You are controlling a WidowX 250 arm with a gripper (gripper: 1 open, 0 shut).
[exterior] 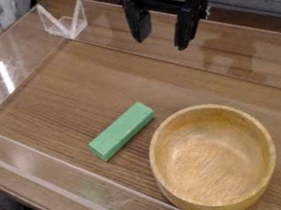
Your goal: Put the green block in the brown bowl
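The green block is lying free of the brown bowl's rim (pixel 157 136), so the robot's open gripper should next move across to the block, then go down to the block's middle (pixel 122 131) and close there.
The green block (pixel 122 131) lies flat on the wooden table, angled from lower left to upper right. Just to its right stands the brown bowl (pixel 252 139), a wide shallow wooden bowl with nothing inside. My gripper (pixel 162 29) hangs at the top middle of the view, pointing down, well above and behind the block. Its black fingers (pixel 184 27) stand apart and open with nothing between them.
Clear acrylic walls (pixel 14 57) fence the table on all sides. A small clear plastic stand (pixel 65 21) sits at the back left corner. Bare wood stretches between the gripper and the block.
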